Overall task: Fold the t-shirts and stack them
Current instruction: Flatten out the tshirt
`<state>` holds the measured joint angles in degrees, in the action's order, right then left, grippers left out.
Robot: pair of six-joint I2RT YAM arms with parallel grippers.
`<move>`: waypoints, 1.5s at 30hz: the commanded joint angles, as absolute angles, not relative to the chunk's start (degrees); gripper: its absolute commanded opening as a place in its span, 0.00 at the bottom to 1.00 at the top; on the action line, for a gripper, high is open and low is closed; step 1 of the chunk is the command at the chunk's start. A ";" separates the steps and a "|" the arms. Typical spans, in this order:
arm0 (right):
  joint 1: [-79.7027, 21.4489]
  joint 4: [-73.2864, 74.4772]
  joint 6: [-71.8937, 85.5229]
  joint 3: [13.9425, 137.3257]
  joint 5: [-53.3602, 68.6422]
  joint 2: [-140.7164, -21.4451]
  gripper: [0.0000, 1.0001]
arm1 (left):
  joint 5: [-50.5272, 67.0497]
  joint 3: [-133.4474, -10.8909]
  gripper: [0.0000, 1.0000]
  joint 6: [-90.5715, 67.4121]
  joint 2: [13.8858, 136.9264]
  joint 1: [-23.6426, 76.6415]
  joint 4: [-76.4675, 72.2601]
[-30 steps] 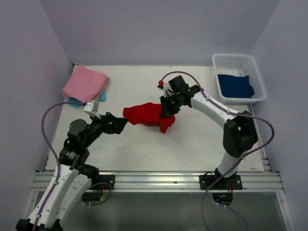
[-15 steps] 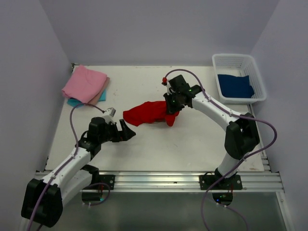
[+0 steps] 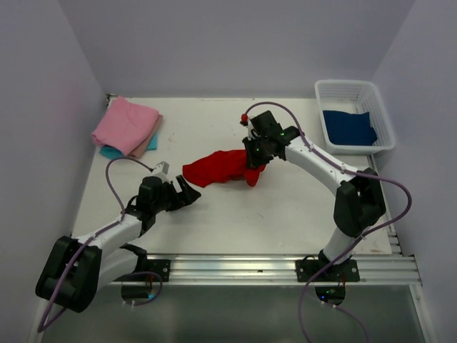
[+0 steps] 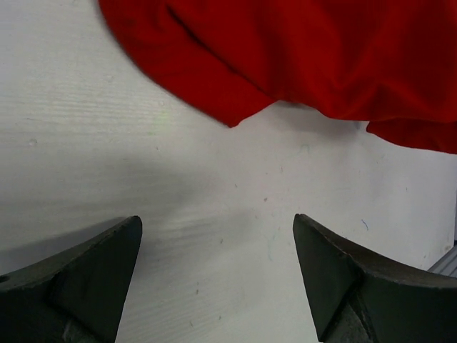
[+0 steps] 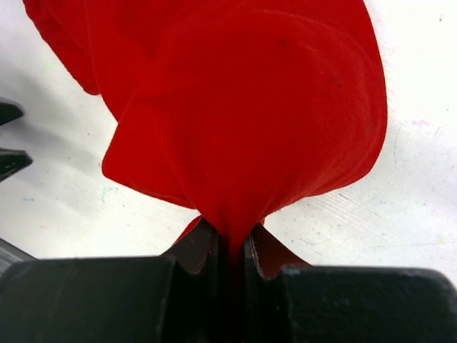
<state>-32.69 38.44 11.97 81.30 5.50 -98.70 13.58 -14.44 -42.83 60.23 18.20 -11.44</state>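
Note:
The red t-shirt [image 3: 216, 168] is bunched up by overlapping folds [image 4: 218, 61], so its gathered cloth will fall into a long, uneven flap when I lift the t-shirt's loose end.
A bright red t-shirt [image 3: 218, 168] lies bunched on the white table [image 3: 285, 207] near its middle. My right gripper [image 3: 251, 160] is shut on its right end, and the cloth [image 5: 243, 107] is pinched between the jaws and lifted a little. My left gripper [image 3: 190, 194] stands open, low over the table just left of and in front of the red shirt's left end [image 4: 235, 64], with bare table between its fingertips [image 4: 114, 250]. A folded pink t-shirt [image 3: 126, 125] tops a pile at the back left, with beige and turquoise edges [image 3: 108, 151] under it.
A white mesh basket [image 3: 355, 114] at the back right holds a dark blue t-shirt [image 3: 348, 128]. Grey walls close in the table on three sides. A metal rail [image 3: 235, 268] runs along the near edge by the arm bases.
My left arm has dropped low, close to the red shirt's left end. The right gripper has shifted slightly, pulling the shirt's right end up and the cloth longer.

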 commanded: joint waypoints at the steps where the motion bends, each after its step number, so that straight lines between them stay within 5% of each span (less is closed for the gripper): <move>1: -33.13 35.77 12.74 81.74 5.80 -94.48 0.00 | 9.06 -14.24 0.91 -46.58 65.73 18.90 -19.94; 14: -33.75 35.07 12.48 79.98 6.50 -92.64 0.00 | 0.18 -22.32 0.89 -50.10 85.06 19.07 -26.27; 19: -34.10 34.54 12.57 79.28 7.12 -92.46 0.00 | 0.26 -26.97 0.78 -50.18 96.49 19.16 -29.88; 22: -34.19 34.72 12.39 79.02 7.12 -92.11 0.00 | 0.79 -28.21 0.66 -50.62 101.07 19.16 -33.21; 26: -34.19 34.89 11.87 78.58 6.59 -91.76 0.00 | 2.55 -27.51 0.21 -50.89 102.57 19.16 -35.51; 29: -34.28 34.80 11.78 78.31 6.50 -91.85 0.00 | 2.81 -26.72 0.00 -50.71 101.17 19.16 -35.42; 37: -34.28 34.89 12.57 77.34 2.30 -92.46 0.00 | 4.39 -25.75 0.00 -47.73 88.00 19.16 -31.22; 45: -34.19 35.68 14.41 76.12 -6.32 -93.78 0.00 | 0.27 -38.39 0.00 -40.52 56.53 19.16 -9.34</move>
<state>-34.00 36.56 13.06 76.14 -1.83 -94.85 3.49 -31.53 -45.45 64.69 18.85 -16.69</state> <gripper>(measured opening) 0.111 0.014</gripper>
